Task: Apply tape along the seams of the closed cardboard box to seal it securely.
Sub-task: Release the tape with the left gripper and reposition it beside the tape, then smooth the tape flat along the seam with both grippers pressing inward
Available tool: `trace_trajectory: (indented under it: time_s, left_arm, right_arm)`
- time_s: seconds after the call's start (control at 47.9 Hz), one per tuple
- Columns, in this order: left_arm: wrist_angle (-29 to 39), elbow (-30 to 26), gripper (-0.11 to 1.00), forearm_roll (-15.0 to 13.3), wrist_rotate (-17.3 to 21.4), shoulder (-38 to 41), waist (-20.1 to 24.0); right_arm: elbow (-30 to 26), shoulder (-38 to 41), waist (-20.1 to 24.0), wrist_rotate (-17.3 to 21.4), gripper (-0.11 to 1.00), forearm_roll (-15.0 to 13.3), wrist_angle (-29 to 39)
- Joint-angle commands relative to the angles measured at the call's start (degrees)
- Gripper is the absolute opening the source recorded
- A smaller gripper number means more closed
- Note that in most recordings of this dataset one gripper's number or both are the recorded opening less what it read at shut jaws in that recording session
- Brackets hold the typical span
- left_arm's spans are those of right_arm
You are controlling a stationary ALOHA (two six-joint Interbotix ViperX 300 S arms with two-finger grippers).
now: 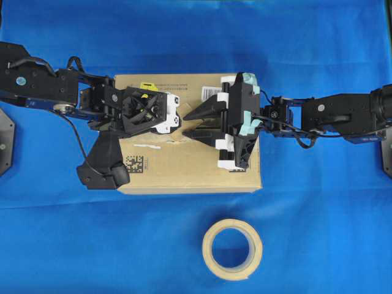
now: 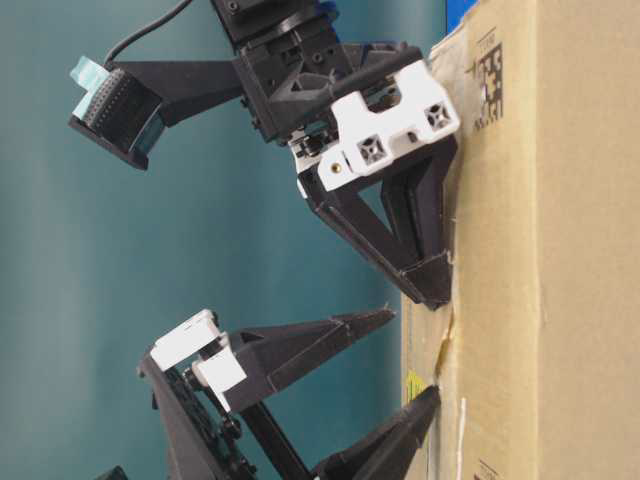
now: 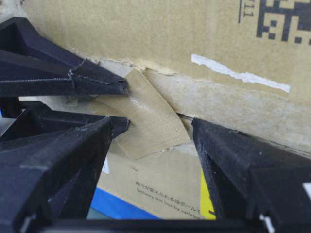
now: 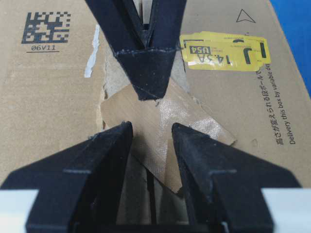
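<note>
Only the lower finger of my open left gripper touches the tape's edge [image 2: 442,362]. Next, my left gripper lifts clear, closes, and presses the tape's end [image 3: 176,127] flat.
The brown cardboard box [image 1: 184,174] lies mid-table under both arms. A small tan piece of tape [image 3: 146,116] [image 4: 194,121] lies slantwise over the seams [image 4: 151,194], a dark gap between the top flaps. My right gripper [image 4: 151,125] [image 1: 184,124] is open, and both fingertips rest on the tape. My left gripper [image 3: 150,119] [image 2: 410,355] is open wide and turned on its side. Its lower finger [image 4: 146,82] touches the tape's far edge by the seam, and its upper finger [image 2: 330,335] stands off the box. Neither gripper holds anything.
A tan tape roll [image 1: 233,249] lies flat on the blue cloth [image 1: 318,233] in front of the box. On the box top are a yellow sticker [image 4: 223,51], a black code print [image 4: 46,26] and a pale torn strip [image 3: 238,75].
</note>
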Motion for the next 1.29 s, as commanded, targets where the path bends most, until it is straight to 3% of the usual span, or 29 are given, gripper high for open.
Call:
trace_trajectory:
  time_s: [0.0, 0.23, 0.355, 0.542, 0.73, 0.793, 0.939, 1.043, 1.273]
  left_arm:
    - [-0.09, -1.05, 0.67, 0.09, -0.09, -1.58, -0.09]
    - [-3.78, 0.09, 0.67, -0.35, -1.41, -4.04, -0.09]
    - [-12.92, 2.9, 0.67, -1.14, -7.82, -6.24, -0.09]
    - [-28.04, 7.29, 0.66, -1.14, -23.73, -9.4, -0.44]
    - [-35.24, 10.63, 0.57, -1.14, -41.75, -9.23, -0.53]
    - [-36.91, 11.34, 0.48, -1.14, -47.99, -8.61, -0.53]
    - [-39.99, 12.22, 0.19, -1.14, -63.54, -6.5, -0.44]
    - [-41.13, 12.22, 0.01, -0.88, -70.58, -4.83, -0.53]
    - [-44.3, 12.39, 0.0, -0.88, -76.03, -1.14, -0.7]
  right_arm:
    - [-0.7, -0.62, 0.35, -0.09, 0.42, 0.18, -0.09]
    - [-0.62, -1.58, 0.53, -0.09, 0.42, 0.44, -0.09]
    - [0.18, -4.31, 0.44, -0.26, 0.42, 0.35, -0.09]
    - [2.55, -9.49, 0.44, -0.62, 0.42, 0.18, -0.53]
    - [3.96, -11.25, -1.58, -0.62, 0.38, 0.35, -2.9]
    - [3.78, -11.07, -2.9, -0.62, 0.31, 0.44, -2.9]
    - [2.81, -9.93, -5.27, -0.62, 0.01, 0.44, -2.81]
    - [1.32, -8.09, -5.62, -0.7, 0.0, 0.35, -2.11]
    - [-3.69, -2.29, -4.83, -0.7, 0.0, -0.09, 0.26]
